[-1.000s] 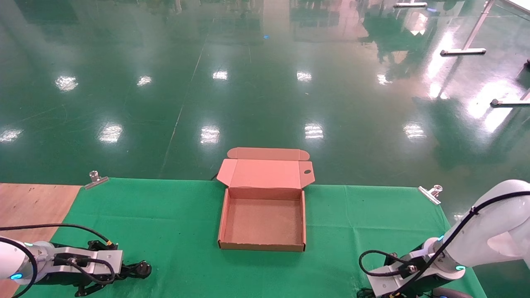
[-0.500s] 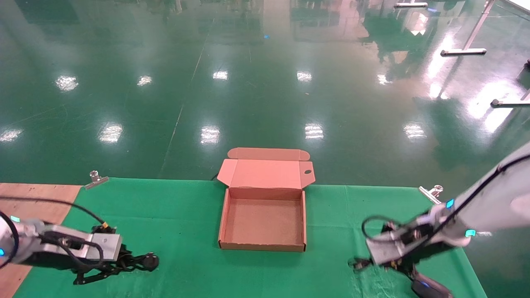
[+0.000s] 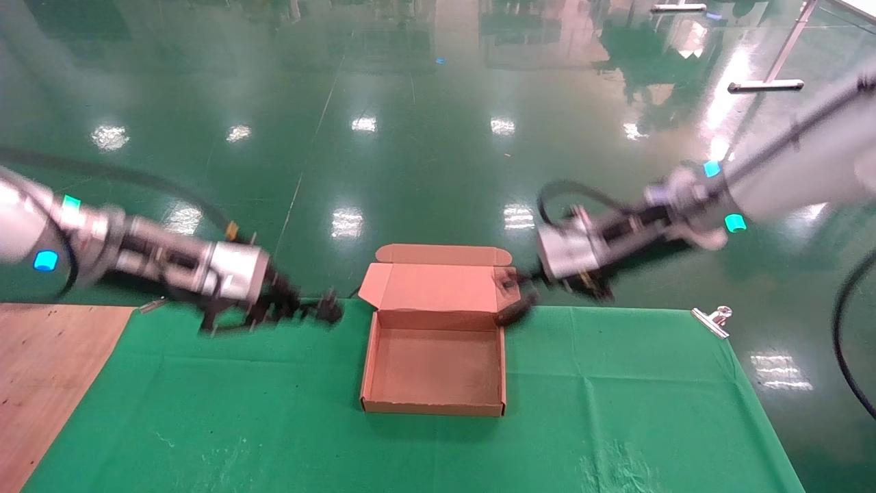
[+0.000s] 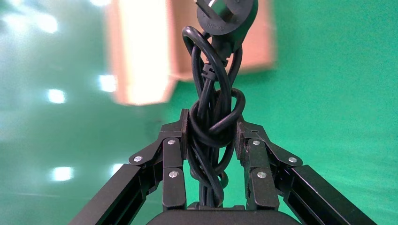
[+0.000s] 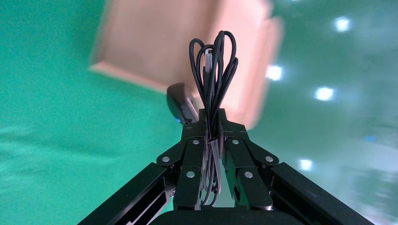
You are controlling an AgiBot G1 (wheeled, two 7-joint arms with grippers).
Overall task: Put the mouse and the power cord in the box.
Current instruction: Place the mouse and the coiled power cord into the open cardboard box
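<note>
The mouse (image 3: 517,309) is hanging at the box's far corner while both grippers are coming together. My right gripper should move back until my left gripper lays the power cord inside (image 3: 436,361).
The box (image 3: 432,408) lies open in the middle of the green cloth, its inside bare and its lid (image 3: 438,287) folded back. My left gripper (image 3: 291,307) hovers just left of the box's far corner, shut on the coiled power cord (image 4: 213,117). The cord's plug (image 3: 329,312) points toward the box. My right gripper (image 3: 532,282) hangs above the box's far right corner. It is shut on the bundled thin cable (image 5: 213,70) of the mouse (image 5: 180,104). The black mouse body (image 3: 514,315) dangles beside the lid flap.
Green cloth (image 3: 274,411) covers the table, with bare wood (image 3: 34,363) at the left. A metal clip (image 3: 712,320) pins the cloth at the far right edge. Beyond that edge is the glossy green floor (image 3: 410,137).
Both arms have risen from the table's near corners and swung in toward the box's far side. The left carries the power cord, the right carries the mouse.
</note>
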